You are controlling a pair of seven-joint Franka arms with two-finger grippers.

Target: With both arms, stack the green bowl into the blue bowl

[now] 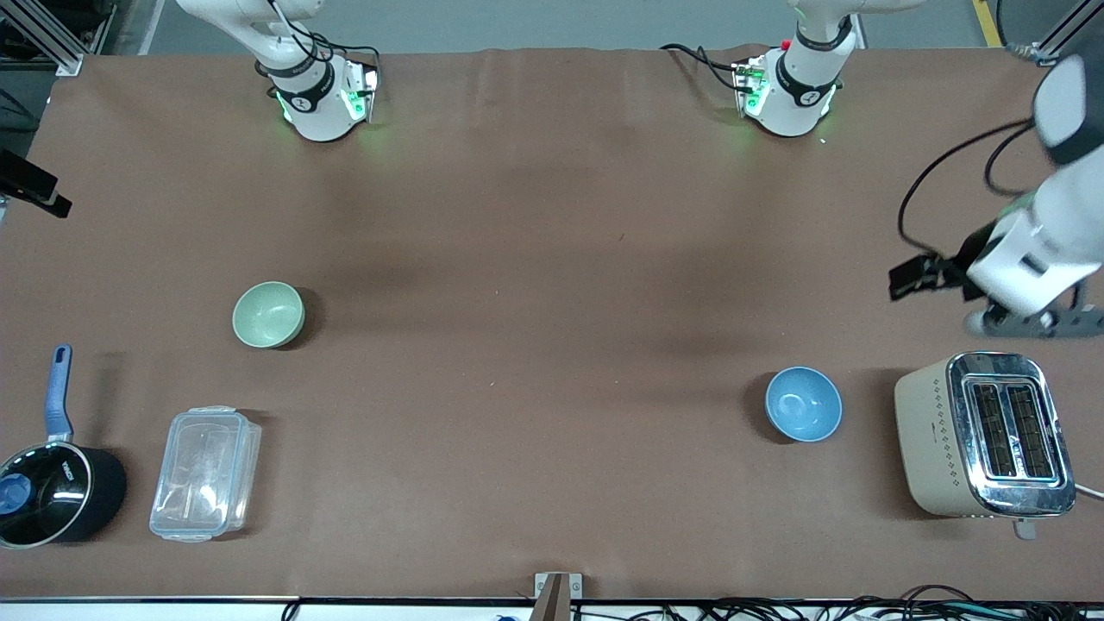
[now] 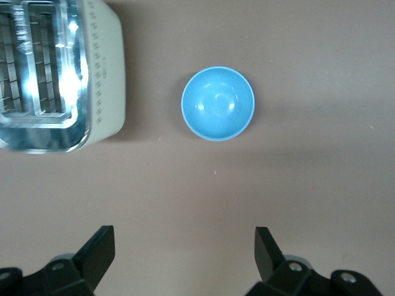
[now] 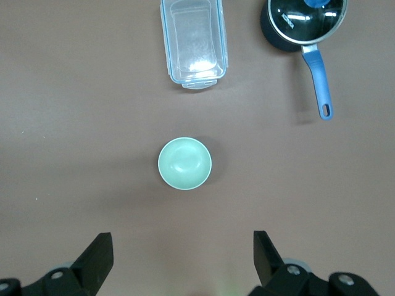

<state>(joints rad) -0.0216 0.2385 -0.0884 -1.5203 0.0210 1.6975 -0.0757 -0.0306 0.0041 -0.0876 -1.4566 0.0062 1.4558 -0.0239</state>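
The green bowl (image 1: 269, 315) should almost hide the blue bowl when I lower it into the blue bowl, because the blue bowl's rim (image 1: 804, 369) is about as wide.
The pale green bowl (image 1: 268, 315) stands upright and empty on the brown table toward the right arm's end. It also shows in the right wrist view (image 3: 184, 163). The sky-blue bowl (image 1: 803, 404) stands upright and empty toward the left arm's end, beside the toaster, and shows in the left wrist view (image 2: 218, 103). My left gripper (image 2: 185, 253) is open and empty, high over the table near the blue bowl; its hand shows at the front view's edge (image 1: 1035, 323). My right gripper (image 3: 183, 259) is open and empty, high over the table near the green bowl, and shows in part at the front view's left edge.
A cream and chrome toaster (image 1: 983, 435) stands beside the blue bowl at the left arm's end. A clear plastic lidded box (image 1: 205, 473) and a black saucepan with a blue handle (image 1: 52, 492) lie nearer the front camera than the green bowl.
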